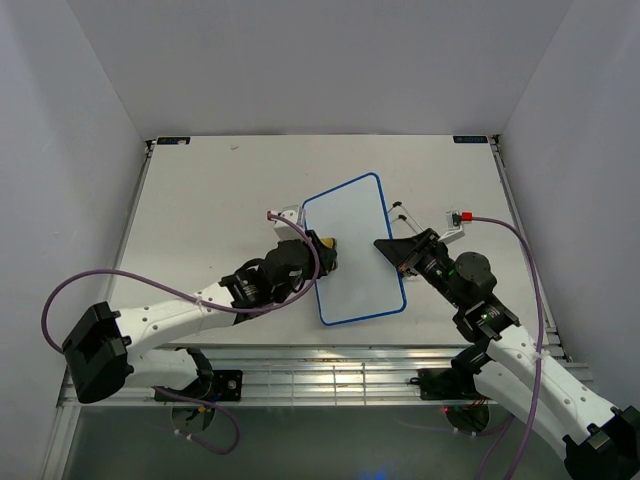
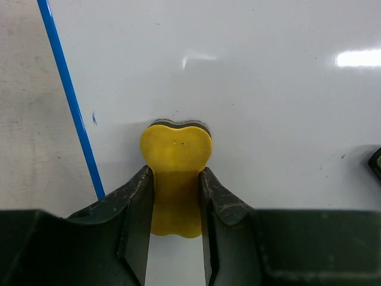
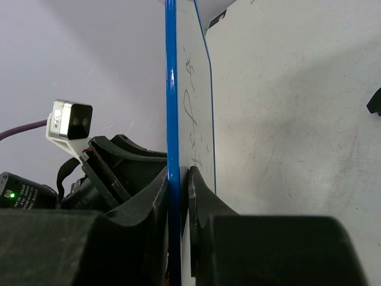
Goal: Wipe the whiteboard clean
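Note:
A tiny blue mark (image 2: 94,118) is next to the whiteboard's rim, out of the eraser's reach, so my left gripper should wipe the eraser back over it to the whiteboard's blue rim (image 2: 76,113).
The whiteboard (image 1: 355,250) is held up slanted above the middle of the table, and its face looks white all over from above. My left gripper (image 1: 322,255) is shut on a small yellow eraser (image 1: 327,243) at the board's left side. In the left wrist view the eraser (image 2: 176,155) presses on the white face, near the blue rim (image 2: 68,95), with my left gripper (image 2: 176,179) gripping its waist. A tiny blue mark (image 2: 94,118) sits beside that rim. My right gripper (image 1: 390,247) is shut on the board's right edge. The rim (image 3: 171,89) runs edge-on through my right gripper (image 3: 178,179).
The pale table (image 1: 200,200) is walled at the back and on both sides. Metal rails run along its near edge (image 1: 330,375). A small black piece (image 3: 375,101) lies on the table beyond the board. A dark tip (image 2: 375,164) shows at the right edge of the left wrist view.

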